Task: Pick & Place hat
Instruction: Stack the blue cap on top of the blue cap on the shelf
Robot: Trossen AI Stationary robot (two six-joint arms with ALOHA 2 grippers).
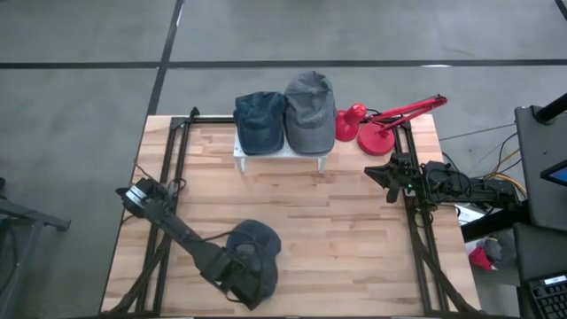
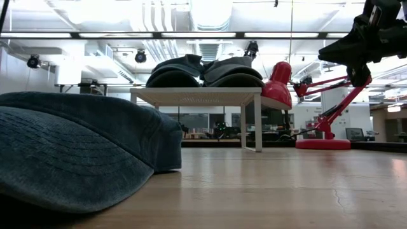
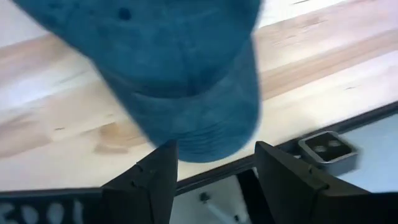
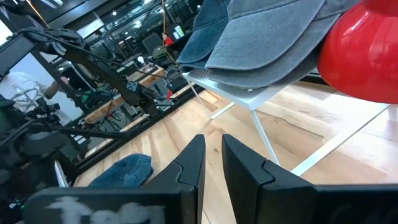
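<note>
My left gripper sits over the brim's tip [image 3: 208, 144], beyond the near cap's top, so I should move it back and pinch the top's side [image 3: 99, 53] to raise the cap.
A dark blue cap [image 1: 255, 252] lies on the table near its near edge, crown up, with its brim [image 3: 199, 134] pointing at my left gripper [image 1: 241, 288]. That gripper is open and high above the near cap. Its two fingers are in the air well above the cap, not touching it. The same cap fills the low view's left [image 2: 76, 152]. My right gripper [image 1: 383, 177] waits in the air at the table's right side, fingers nearly together [image 4: 213, 149].
A small white stand [image 1: 266, 156] at the far middle carries a stack of dark blue caps [image 1: 260, 120] and a stack of grey caps [image 1: 310, 111]. A red desk lamp [image 1: 376, 133] stands to the right of it. Bare wood lies between the stand and the near cap.
</note>
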